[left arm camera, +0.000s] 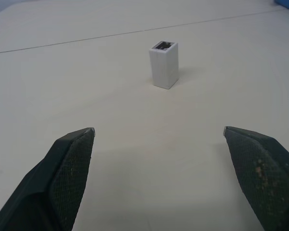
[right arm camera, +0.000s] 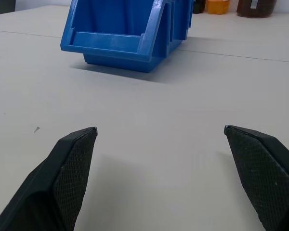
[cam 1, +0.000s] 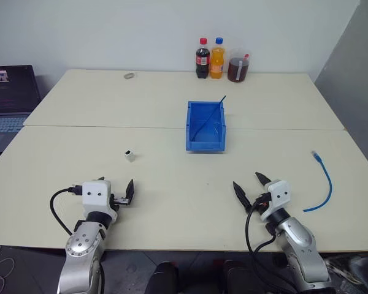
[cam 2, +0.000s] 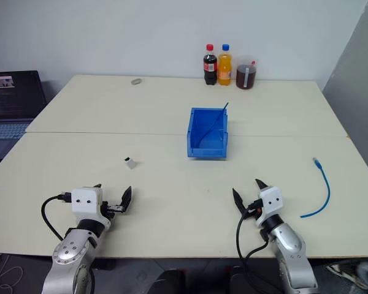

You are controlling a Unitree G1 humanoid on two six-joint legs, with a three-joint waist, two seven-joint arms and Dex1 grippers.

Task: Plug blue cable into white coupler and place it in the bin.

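My gripper will carry the blue cable by its plug end, and the tail should stay out in an arc because the cable lies in a smooth bow.
The white coupler stands upright on the cream table, socket facing up, left of centre. My left gripper hovers just short of it, open and empty; in the left wrist view the coupler sits ahead between the spread fingertips. The blue cable lies curved on the table at the right, one clear plug at its far end. My right gripper is open and empty to the left of the cable, pointing toward the bin. The bin stands mid-table with its low lip facing me.
A thin dark-blue strand leans inside the bin. Two bottles and a jar of dark liquid stand at the table's far edge, with a small grey ring to their left. A laptop sits beyond the left edge.
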